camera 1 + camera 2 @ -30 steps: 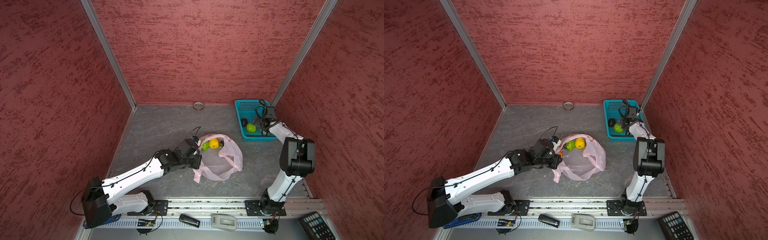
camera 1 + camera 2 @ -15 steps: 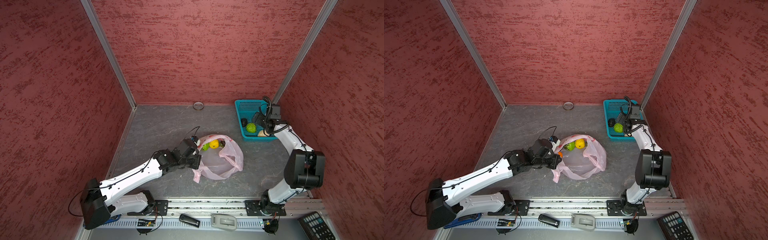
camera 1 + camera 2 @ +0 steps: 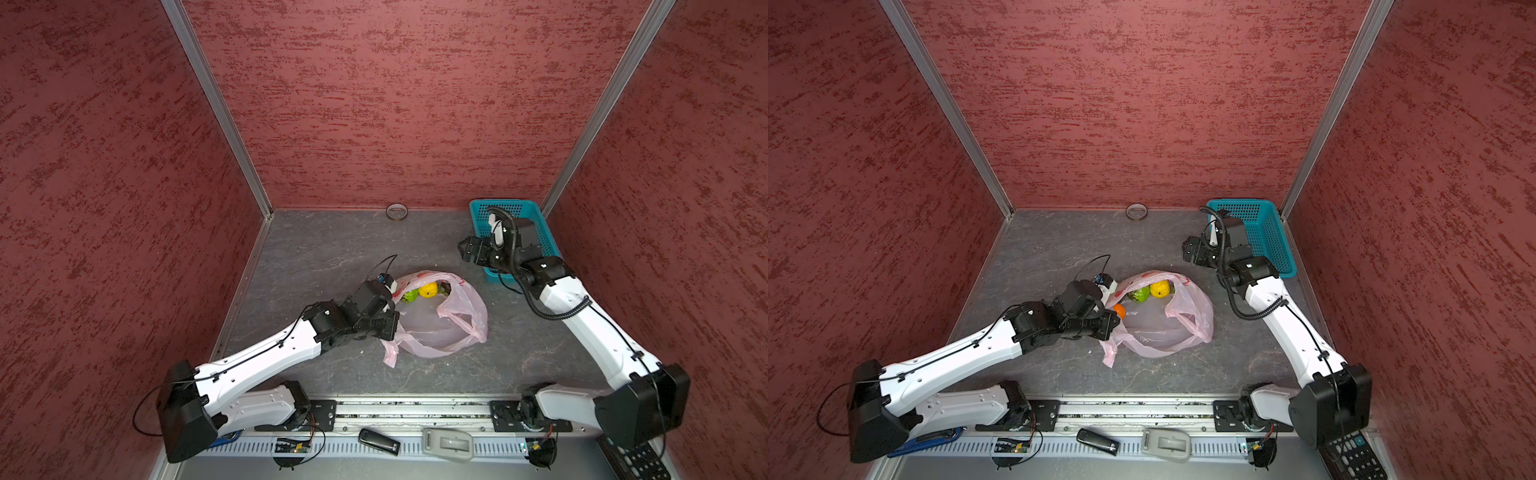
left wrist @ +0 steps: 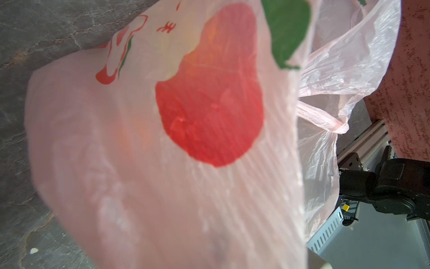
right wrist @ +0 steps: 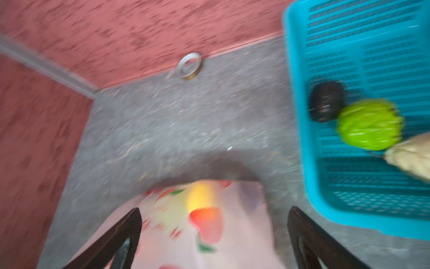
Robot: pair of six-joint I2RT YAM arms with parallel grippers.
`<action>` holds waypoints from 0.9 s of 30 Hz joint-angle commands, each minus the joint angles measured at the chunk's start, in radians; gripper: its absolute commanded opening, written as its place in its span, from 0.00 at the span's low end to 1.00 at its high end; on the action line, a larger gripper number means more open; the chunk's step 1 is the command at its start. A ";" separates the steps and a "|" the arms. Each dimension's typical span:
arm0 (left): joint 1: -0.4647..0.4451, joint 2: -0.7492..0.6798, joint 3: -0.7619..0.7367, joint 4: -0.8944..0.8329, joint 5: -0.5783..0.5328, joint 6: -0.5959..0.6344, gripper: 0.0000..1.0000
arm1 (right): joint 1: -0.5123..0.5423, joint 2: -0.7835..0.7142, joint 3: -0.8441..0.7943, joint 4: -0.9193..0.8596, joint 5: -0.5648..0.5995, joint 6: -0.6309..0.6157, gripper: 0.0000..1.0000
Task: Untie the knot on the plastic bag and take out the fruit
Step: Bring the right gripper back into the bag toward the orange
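The bag's opening (image 3: 436, 321) is held wide around the fruit by my left gripper, so my right gripper should keep reaching into the bag (image 3: 1150, 315) until its open fingers are around a fruit.
The pale pink plastic bag (image 3: 449, 328) (image 3: 1163, 332) lies mid-table with its mouth open. My left gripper (image 3: 390, 328) (image 3: 1112, 325) is shut on the bag's left edge, and bag film (image 4: 162, 163) hides its fingers in the left wrist view. A green fruit (image 3: 410, 296) and a yellow fruit (image 3: 428, 289) sit in the mouth, and an orange one (image 3: 1119, 309) lies by the left gripper. The knot is out of view; a twisted handle strip (image 4: 339, 127) hangs loose. My right gripper (image 3: 465, 251) (image 5: 215, 209) is open and empty, between basket and bag.
The teal basket (image 3: 505, 203) (image 5: 300, 116) at the back right holds a blackish fruit (image 5: 325, 104), a bumpy green one (image 5: 370, 125) and a beige one (image 5: 411, 160). A tape ring (image 3: 397, 212) leans at the back wall. Red walls close in three sides.
My right gripper has left the basket and swung left toward the bag, still open. The left gripper keeps its hold and has barely moved.
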 commanded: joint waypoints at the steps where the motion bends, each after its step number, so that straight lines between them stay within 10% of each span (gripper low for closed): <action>1: -0.003 -0.024 -0.014 -0.018 -0.019 -0.011 0.00 | 0.099 -0.049 -0.003 -0.095 -0.005 0.072 0.99; 15: 0.000 -0.072 -0.031 -0.090 -0.055 -0.030 0.00 | 0.542 -0.067 -0.076 -0.080 0.043 0.288 0.95; 27: 0.002 -0.027 0.021 -0.081 -0.048 -0.024 0.00 | 0.622 -0.041 -0.332 0.137 0.130 0.268 0.82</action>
